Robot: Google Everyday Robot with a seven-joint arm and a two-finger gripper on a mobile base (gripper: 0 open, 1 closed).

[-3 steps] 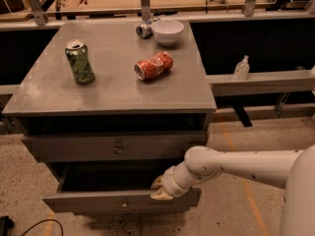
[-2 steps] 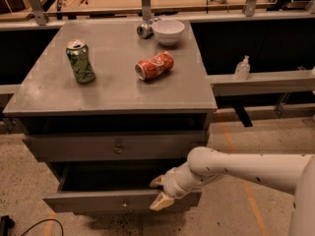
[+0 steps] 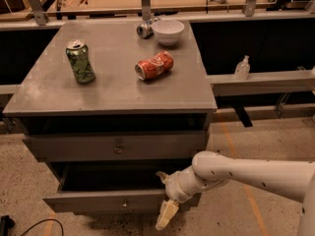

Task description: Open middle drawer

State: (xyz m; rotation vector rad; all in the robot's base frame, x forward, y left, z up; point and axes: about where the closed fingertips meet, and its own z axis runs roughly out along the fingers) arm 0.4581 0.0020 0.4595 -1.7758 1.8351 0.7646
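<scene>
The middle drawer is partway open, and one finger hangs below the front panel's lower edge. My gripper should therefore hook the panel's top edge (image 3: 154, 191) and pull.
The middle drawer (image 3: 98, 201) is the low grey front with a small round knob (image 3: 125, 201). It stands pulled out from the grey cabinet (image 3: 29, 104), and its dark inside shows behind the front panel. My gripper (image 3: 165, 196) is at the right end of that front panel, on the white arm that comes in from the right. Its fingers are spread apart. One pale fingertip (image 3: 166, 215) hangs below the panel's lower edge. The other is near its top edge and holds nothing.
Another grey drawer front with a knob (image 3: 118, 147) sits above. On the cabinet top are a green can (image 3: 80, 61) standing, a red can (image 3: 154, 66) lying, a white bowl (image 3: 168, 31) and a silver can lying on its side (image 3: 144, 30). A bottle (image 3: 241, 68) stands on the right ledge.
The gripper has opened wider at the right end of the drawer front, and one finger now hangs lower. The drawer has stayed pulled out by about the same amount.
</scene>
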